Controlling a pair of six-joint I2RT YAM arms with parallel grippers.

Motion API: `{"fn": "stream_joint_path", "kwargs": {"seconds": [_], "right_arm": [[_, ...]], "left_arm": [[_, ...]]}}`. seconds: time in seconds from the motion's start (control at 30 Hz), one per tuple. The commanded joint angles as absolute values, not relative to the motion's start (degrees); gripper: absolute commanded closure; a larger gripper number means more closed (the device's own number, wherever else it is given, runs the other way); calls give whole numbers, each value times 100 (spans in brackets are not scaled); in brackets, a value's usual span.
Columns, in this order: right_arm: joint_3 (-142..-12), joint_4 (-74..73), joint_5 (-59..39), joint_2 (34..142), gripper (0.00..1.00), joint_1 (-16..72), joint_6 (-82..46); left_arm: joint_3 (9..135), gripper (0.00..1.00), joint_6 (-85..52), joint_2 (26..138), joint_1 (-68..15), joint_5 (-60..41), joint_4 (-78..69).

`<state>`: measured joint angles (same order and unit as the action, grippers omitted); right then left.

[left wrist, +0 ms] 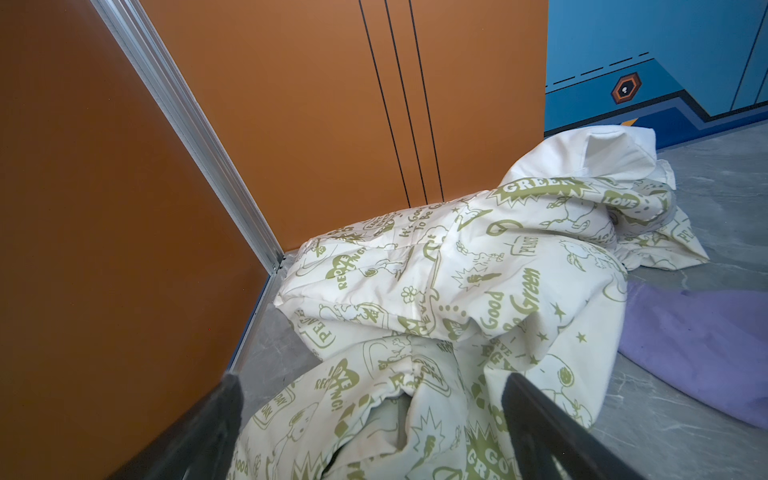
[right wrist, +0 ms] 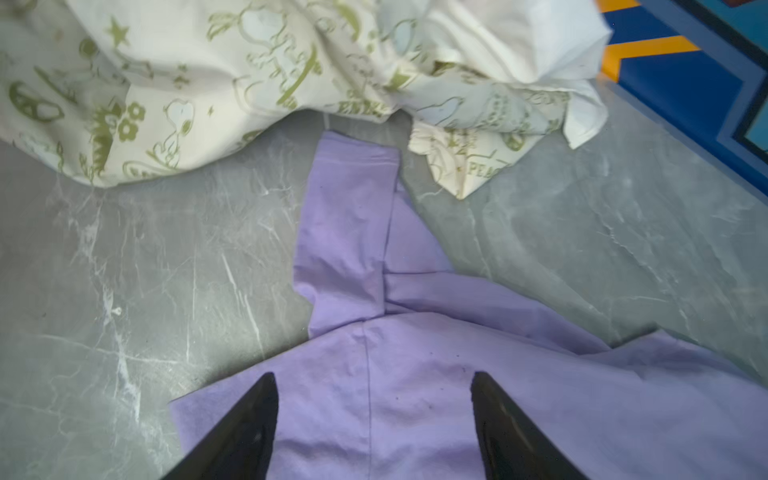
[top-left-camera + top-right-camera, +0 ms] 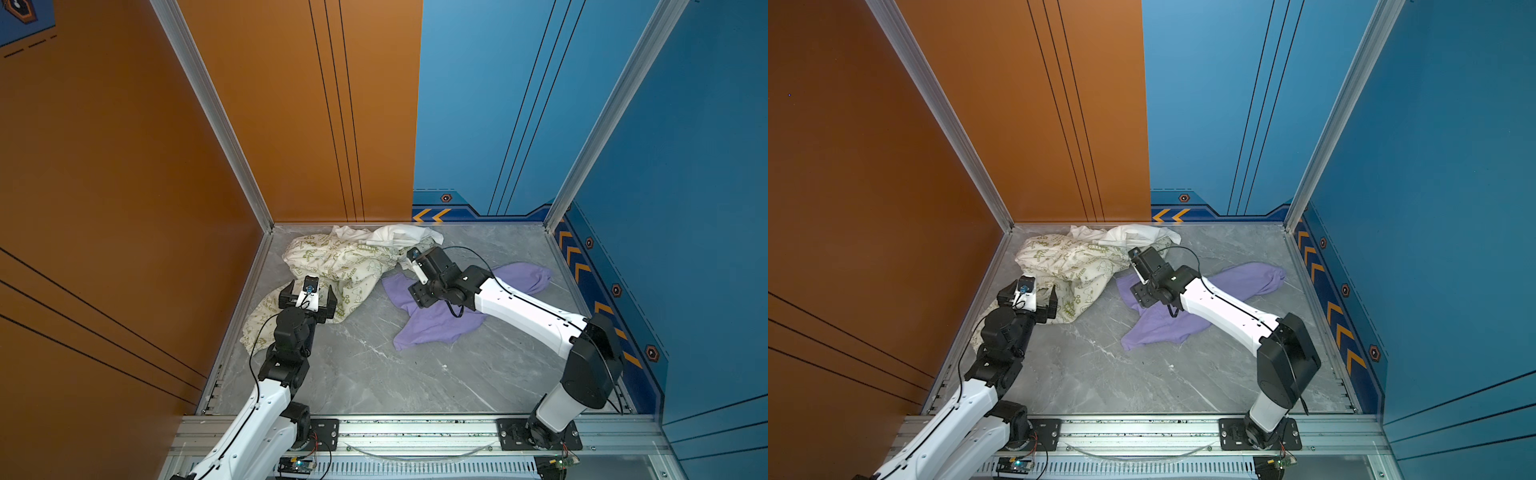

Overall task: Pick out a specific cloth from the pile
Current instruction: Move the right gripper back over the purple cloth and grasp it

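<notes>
Grey table [image 2: 361, 127] can be seen between the narrow end of the lavender cloth [image 3: 436, 324] and the cream cloth. The lavender cloth will come away by itself when I pull it.
The lavender cloth [image 3: 440, 322] [image 3: 1158, 328] lies spread flat on the grey table, right of the pile, and one narrow end [image 2: 349, 187] reaches close to it. The pile sits in the back left corner: a cream cloth with green print [image 3: 353, 266] [image 3: 1075, 268] [image 1: 457, 291] with a plain white cloth [image 3: 401, 235] [image 2: 519, 41] behind it. My right gripper [image 3: 417, 293] [image 2: 374, 376] hangs open just above the lavender cloth, with nothing between its fingers. My left gripper [image 3: 309, 289] [image 1: 374, 390] stands open over the near part of the cream cloth.
Orange walls [image 3: 124, 208] close the left side and back left, blue walls [image 3: 685, 208] the back right and right. An aluminium rail [image 3: 415, 432] with both arm bases runs along the front. Bare marble table [image 3: 374, 374] lies between the cloths and the rail.
</notes>
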<state>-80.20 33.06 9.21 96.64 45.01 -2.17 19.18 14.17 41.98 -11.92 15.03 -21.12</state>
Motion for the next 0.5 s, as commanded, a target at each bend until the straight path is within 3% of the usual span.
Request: {"fn": "stream_joint_path", "kwargs": {"seconds": [0.0, 0.47], "right_arm": [[-8061, 3568, 1214, 10009, 26, 4727, 205], [-8748, 3566, 1748, 11504, 32, 4939, 246]], "left_arm": [[1963, 2, 1469, 4185, -1264, 1564, -2127], [1956, 2, 1468, 4165, -1277, 1628, -2128]]}}
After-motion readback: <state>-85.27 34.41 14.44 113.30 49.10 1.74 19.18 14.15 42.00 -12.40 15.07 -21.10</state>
